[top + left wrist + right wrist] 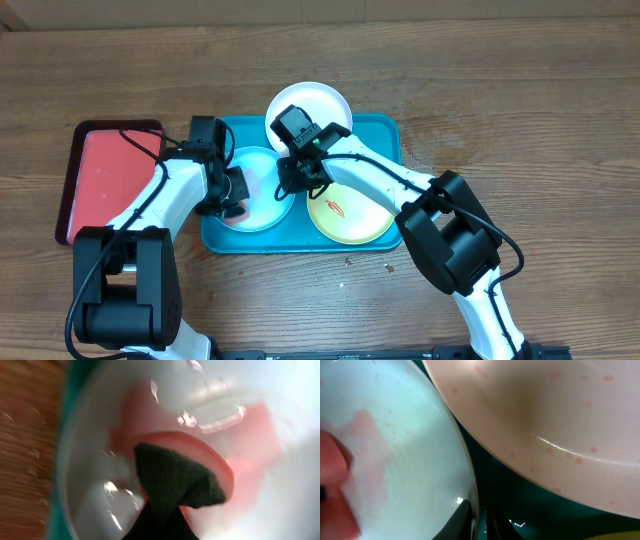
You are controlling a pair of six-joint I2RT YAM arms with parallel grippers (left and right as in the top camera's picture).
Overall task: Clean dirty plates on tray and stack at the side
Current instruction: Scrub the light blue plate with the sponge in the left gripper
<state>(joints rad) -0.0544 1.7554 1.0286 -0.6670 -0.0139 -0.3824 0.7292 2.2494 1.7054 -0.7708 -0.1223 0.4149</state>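
The sponge is by the light blue plate's rim, and the red smear spreads inward. Next, I wipe back across the plate's middle with my left gripper.
The teal tray holds a light blue plate at its left and a yellow-green plate with a red smear at its right. A white plate overlaps the tray's back rim. My left gripper is shut on a sponge, which is pressed onto the light blue plate beside a red smear. My right gripper is shut on the rim of the light blue plate, one finger on each side. The white plate, speckled pink, is close beside it.
A smaller red tray with a dark rim lies on the wooden table left of the teal tray. Both arms reach over the teal tray from the near side. Small crumbs lie on the table in front of the tray.
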